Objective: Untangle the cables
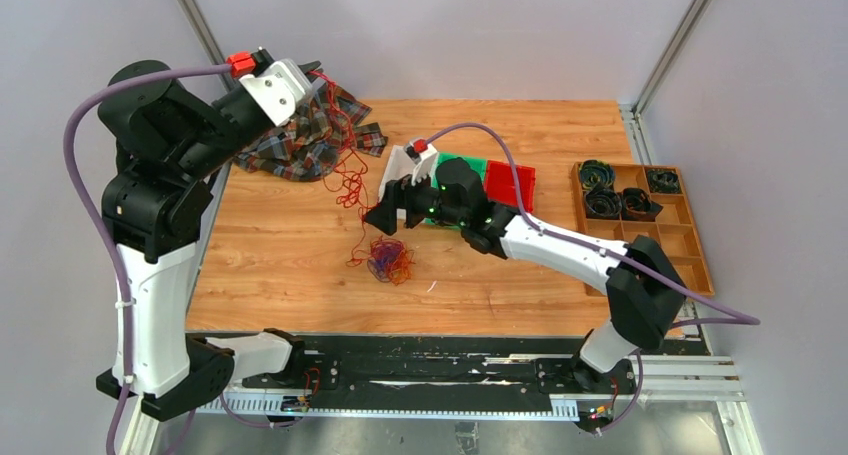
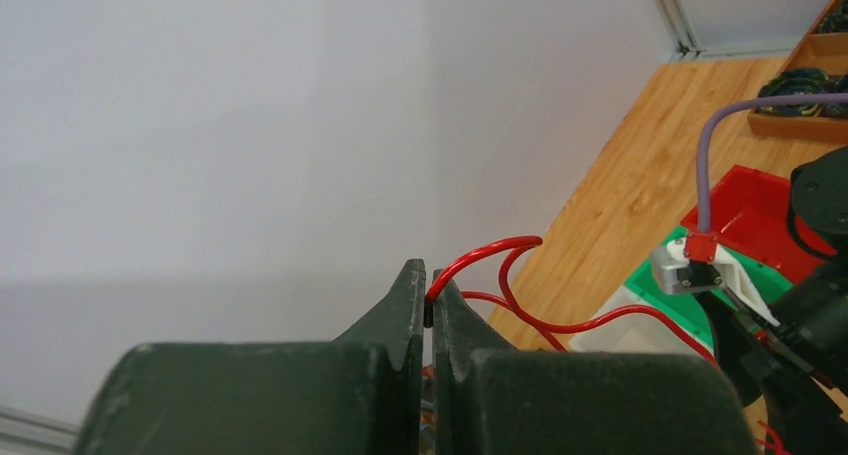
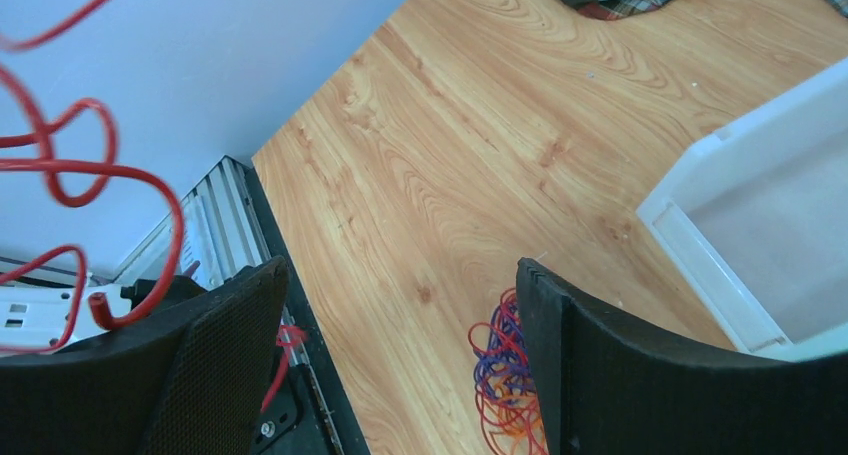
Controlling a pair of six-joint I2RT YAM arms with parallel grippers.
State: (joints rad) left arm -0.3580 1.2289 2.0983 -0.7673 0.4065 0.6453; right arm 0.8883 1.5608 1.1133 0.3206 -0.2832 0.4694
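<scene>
Next, my right gripper moves back and closes on the red cable's lower part point(image 1: 360, 243) near the tangle, because the red cable point(image 1: 350, 182) is hanging outside its open fingers.
A loose tangle of red, orange and purple cables point(image 1: 389, 260) lies on the wooden table. One red cable point(image 1: 347, 170) hangs clear of it in loops from my left gripper point(image 1: 314, 72), held high at the back left. In the left wrist view that gripper point(image 2: 432, 297) is shut on the red cable point(image 2: 520, 243), which curls away to the right. My right gripper point(image 1: 381, 217) hovers just above and behind the tangle. Its jaws point(image 3: 400, 275) stand wide open with nothing between them; the tangle point(image 3: 505, 375) shows beside the right finger, and the red cable point(image 3: 100, 175) hangs at the left.
A plaid cloth point(image 1: 310, 135) lies at the back left under the raised cable. White point(image 1: 398, 170), green point(image 1: 468, 165) and red point(image 1: 510, 183) bins sit mid-table behind the right arm. A wooden compartment tray point(image 1: 690, 237) with black coils stands at the right.
</scene>
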